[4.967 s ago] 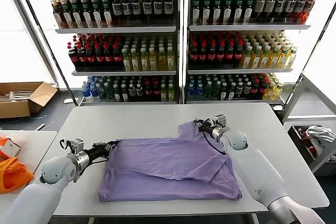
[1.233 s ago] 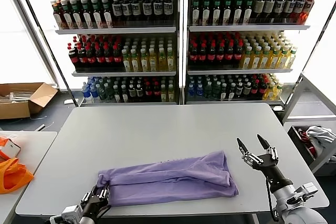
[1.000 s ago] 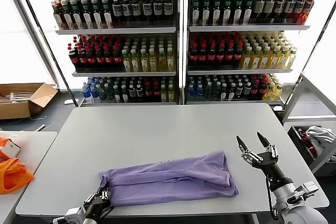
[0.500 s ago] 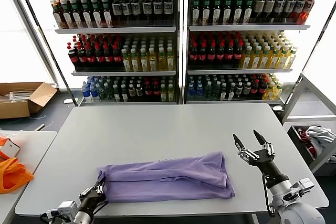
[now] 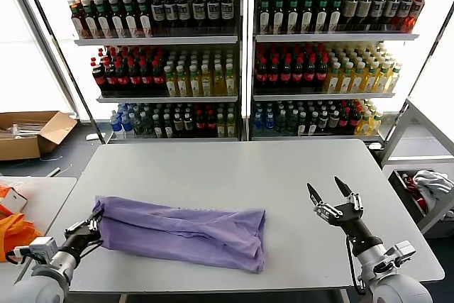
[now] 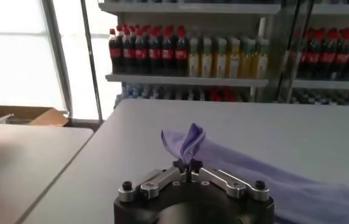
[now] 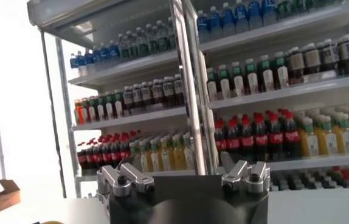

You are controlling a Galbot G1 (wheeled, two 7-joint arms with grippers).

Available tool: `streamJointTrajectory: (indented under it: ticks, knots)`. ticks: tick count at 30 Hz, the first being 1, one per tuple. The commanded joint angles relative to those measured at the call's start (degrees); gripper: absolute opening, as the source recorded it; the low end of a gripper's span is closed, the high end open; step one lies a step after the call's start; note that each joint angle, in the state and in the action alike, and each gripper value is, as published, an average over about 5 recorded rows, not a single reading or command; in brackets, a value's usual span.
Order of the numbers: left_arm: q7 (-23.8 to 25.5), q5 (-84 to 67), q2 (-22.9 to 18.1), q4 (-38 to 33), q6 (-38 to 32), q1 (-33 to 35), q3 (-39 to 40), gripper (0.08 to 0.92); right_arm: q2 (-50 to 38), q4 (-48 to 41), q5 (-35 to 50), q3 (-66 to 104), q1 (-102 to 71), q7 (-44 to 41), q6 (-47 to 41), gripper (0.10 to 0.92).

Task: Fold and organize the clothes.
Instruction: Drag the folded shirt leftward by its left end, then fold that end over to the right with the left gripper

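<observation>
Next, I turn my left gripper back and fold the lavender T-shirt's pinched end (image 5: 101, 211) over onto the T-shirt's other end (image 5: 245, 242), because the T-shirt already lies stretched out in a long strip.
A lavender T-shirt (image 5: 181, 232), folded into a long band, lies across the front left of the grey table (image 5: 234, 168). My left gripper (image 5: 91, 226) is shut on the shirt's left end at the table's left edge; the left wrist view shows the pinched fabric (image 6: 188, 143) standing up between the closed fingers (image 6: 188, 164). My right gripper (image 5: 330, 194) is open and empty, raised above the table right of the shirt, fingers pointing up. In the right wrist view only its knuckles show against the shelves.
Shelves of bottled drinks (image 5: 241, 54) stand behind the table. An orange bag (image 5: 15, 233) lies on a side table at the left. A cardboard box (image 5: 32, 133) sits on the floor at the far left. A white-and-red bundle (image 5: 429, 182) sits in a bin at the right.
My left gripper has dragged the shirt leftward across the table, so the band now lies nearer the left edge. My right gripper has opened and moved up and right, away from the shirt.
</observation>
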Motion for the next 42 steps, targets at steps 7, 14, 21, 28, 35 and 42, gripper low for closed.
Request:
streamJointTrajectory:
  ticks: [7,14,21,28,35,42]
  knots:
    - [0.24,-7.29,9.54,-8.89,2.37,-5.47,5.97,0.095,0.61,1.67,-0.88,-0.30,-1.74,-0.04,0.13,0.823]
    - [-0.81,-2.10,4.15,-13.39,2.08,-8.86,21.90,0.095,1.98,2.00,-1.95,-0.20,-3.26,-0.20,0.49,0.823]
    - [-1.57,2.47,2.01,-13.39,1.52,-9.51,32.97,0.095,1.72,2.59,-2.14,0.80,-4.45,-0.17,0.51,0.823]
    - [-0.90,6.77,-1.48,-7.36,0.58,-10.28,39.67,0.095,2.11,2.17,-2.34,1.08,-4.21,-0.09,0.52,0.823]
    - [-0.12,7.27,-5.02,-3.95,0.74,-11.23,41.11,0.095,2.07,1.96,-2.34,1.04,-4.09,-0.13,0.52,0.823]
    - [1.20,11.34,-5.86,-1.46,1.01,-11.04,40.93,0.099,1.78,2.15,-1.99,1.15,-3.68,-0.22,0.50,0.823]
